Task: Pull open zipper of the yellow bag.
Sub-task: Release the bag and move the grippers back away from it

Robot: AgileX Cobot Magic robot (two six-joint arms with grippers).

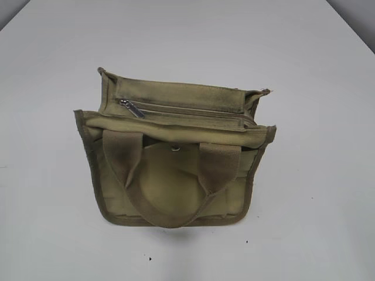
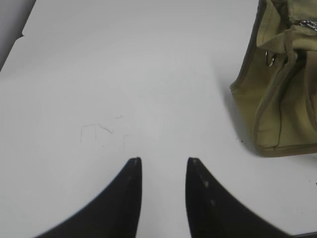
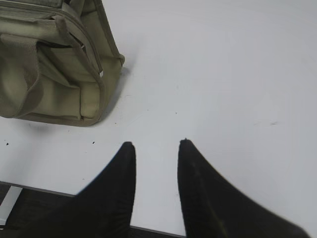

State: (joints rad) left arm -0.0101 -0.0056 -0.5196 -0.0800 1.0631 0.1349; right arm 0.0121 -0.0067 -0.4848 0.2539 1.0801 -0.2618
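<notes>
The bag's top should bend and its base should stay in place when I hold the back corner (image 1: 107, 88) and pull the zipper, because thin walls slouch (image 1: 176, 131) above the base.
The yellow bag (image 1: 176, 158) stands in the middle of the white table, one webbing handle hanging over the near side. The zipper (image 1: 187, 113) runs along the top and looks closed, with its silver pull tab (image 1: 131, 108) at the left end. A silver snap (image 1: 176, 148) sits below it. Neither arm shows in the exterior view. My left gripper (image 2: 163, 159) is open over bare table, with the bag (image 2: 282, 89) up and to its right. My right gripper (image 3: 156, 144) is open and empty near the table's front edge, the bag (image 3: 54, 64) at its upper left.
The white table (image 1: 304, 70) spreads around the bag on all sides. Its dark front edge (image 3: 29, 191) shows below the right gripper. Faint pencil marks (image 2: 101, 131) lie ahead of the left gripper.
</notes>
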